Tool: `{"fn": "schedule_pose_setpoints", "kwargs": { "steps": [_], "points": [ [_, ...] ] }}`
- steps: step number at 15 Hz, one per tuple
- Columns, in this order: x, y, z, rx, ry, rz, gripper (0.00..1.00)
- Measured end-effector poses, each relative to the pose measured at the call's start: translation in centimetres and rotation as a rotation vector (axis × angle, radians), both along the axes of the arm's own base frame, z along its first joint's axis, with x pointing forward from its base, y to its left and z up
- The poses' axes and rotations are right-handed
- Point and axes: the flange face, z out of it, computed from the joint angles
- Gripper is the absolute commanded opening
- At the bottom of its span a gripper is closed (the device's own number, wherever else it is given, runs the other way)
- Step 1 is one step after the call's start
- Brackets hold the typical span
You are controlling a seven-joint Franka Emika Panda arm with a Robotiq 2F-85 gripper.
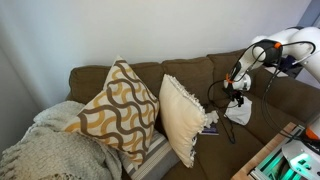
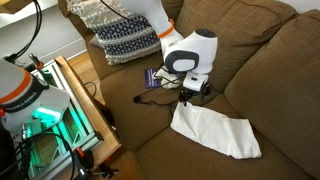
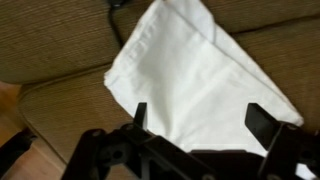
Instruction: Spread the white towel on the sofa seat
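The white towel's inner cloth (image 3: 200,105) is below both hovering fingers of my gripper, so I should move back and pinch its end edge (image 3: 131,44) beside the black cable before I pull.
The white towel (image 2: 215,132) lies on the brown sofa seat (image 2: 270,80), mostly flat with some folds. It also shows in an exterior view (image 1: 238,112) and fills the wrist view (image 3: 190,65). My gripper (image 2: 190,93) hovers just above the towel's near end, also seen in an exterior view (image 1: 238,88). In the wrist view the gripper (image 3: 200,115) is open, its two dark fingers wide apart over the cloth, holding nothing.
A wave-patterned pillow (image 1: 115,105), a cream fringed pillow (image 1: 180,115) and a knit blanket (image 1: 45,150) sit further along the sofa. A small purple object (image 2: 160,75) and a black clothes hanger (image 2: 140,98) lie on the seat. A wooden cart with green-lit equipment (image 2: 60,125) stands at the sofa's front.
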Motion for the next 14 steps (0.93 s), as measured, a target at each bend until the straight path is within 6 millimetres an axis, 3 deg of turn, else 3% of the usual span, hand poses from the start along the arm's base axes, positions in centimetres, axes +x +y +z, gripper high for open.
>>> {"fn": "schedule_pose_setpoints", "kwargs": {
  "steps": [4, 6, 10, 14],
  "points": [
    [-8.8, -1.5, -2.1, 0.029, 0.172, -0.149, 1.00],
    [-11.5, -2.4, -2.1, 0.004, 0.180, -0.234, 1.00],
    [-11.6, -2.4, -1.7, -0.001, 0.172, -0.263, 1.00],
    [-9.7, -0.6, -2.2, -0.039, 0.081, -0.370, 1.00]
  ]
}}
